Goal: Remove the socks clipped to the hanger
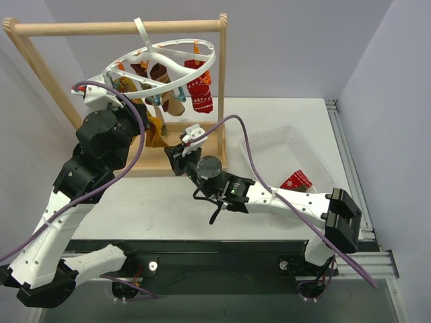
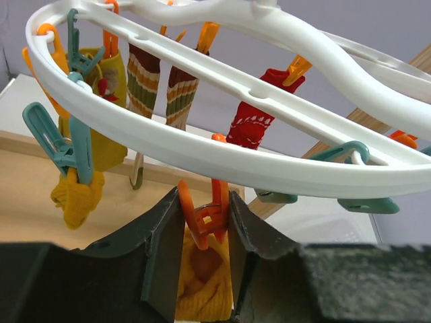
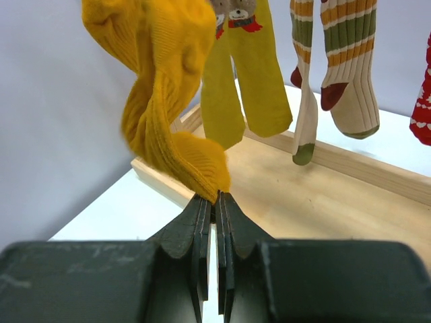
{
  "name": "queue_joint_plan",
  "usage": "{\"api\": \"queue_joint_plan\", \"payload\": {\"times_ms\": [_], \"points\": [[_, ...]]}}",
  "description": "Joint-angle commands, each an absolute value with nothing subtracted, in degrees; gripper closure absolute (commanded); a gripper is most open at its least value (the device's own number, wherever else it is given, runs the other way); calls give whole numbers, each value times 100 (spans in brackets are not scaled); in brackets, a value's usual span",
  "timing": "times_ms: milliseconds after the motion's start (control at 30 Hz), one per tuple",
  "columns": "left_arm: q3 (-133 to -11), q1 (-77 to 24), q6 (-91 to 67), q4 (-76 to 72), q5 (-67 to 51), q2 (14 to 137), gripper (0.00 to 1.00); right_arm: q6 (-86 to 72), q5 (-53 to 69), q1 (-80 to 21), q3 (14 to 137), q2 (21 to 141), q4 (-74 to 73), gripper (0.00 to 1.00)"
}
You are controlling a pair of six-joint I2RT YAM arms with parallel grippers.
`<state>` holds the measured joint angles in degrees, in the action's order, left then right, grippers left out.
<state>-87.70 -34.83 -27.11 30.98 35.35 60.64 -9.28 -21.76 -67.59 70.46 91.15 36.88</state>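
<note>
I should carry on pulling the mustard sock's lower end away with my right gripper and let go over the clear basket [image 1: 284, 160], because my left gripper is squeezing the orange clip [image 2: 207, 219] open.
The white ring hanger [image 1: 202, 67] hangs by its hook from the wooden rack, with several socks clipped under it. In the left wrist view my left gripper [image 2: 204, 222] sits just under the hanger's rim [image 2: 202, 151]. Its jaws press both sides of an orange clip [image 2: 205, 215] that holds a mustard sock [image 2: 202, 286]. My right gripper [image 3: 217, 198] is shut on the lower end of that mustard sock [image 3: 161, 87], which twists upward from the fingers. From above, the sock [image 1: 156, 131] stretches between both grippers, the right one [image 1: 185, 145] being the lower.
A wooden rack [image 1: 121, 28] with a flat base [image 3: 323, 195] carries the hanger. Striped socks [image 2: 145, 77], a red patterned sock [image 2: 252, 124] and a yellow sock [image 3: 242, 81] still hang. A clear basket [image 1: 283, 145] on the right holds a red sock [image 1: 297, 180].
</note>
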Motion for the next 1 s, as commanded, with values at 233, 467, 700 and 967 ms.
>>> {"api": "queue_joint_plan", "payload": {"times_ms": [233,467,700,967], "points": [[-8710,-3454,-2601,2584,3349,5889,87,-826,-2680,-6768,6549,8544,4219,100],[-8604,-3454,-2637,2400,3191,5801,88,-983,-3629,-6452,5696,7744,3701,100],[-8552,-3454,-2777,2242,3006,5757,87,-2626,-3893,-5354,4413,6199,2167,100],[-8306,-3454,-3146,1600,2365,5826,87,-3796,-3649,-3905,4104,5397,-225,100]]}}
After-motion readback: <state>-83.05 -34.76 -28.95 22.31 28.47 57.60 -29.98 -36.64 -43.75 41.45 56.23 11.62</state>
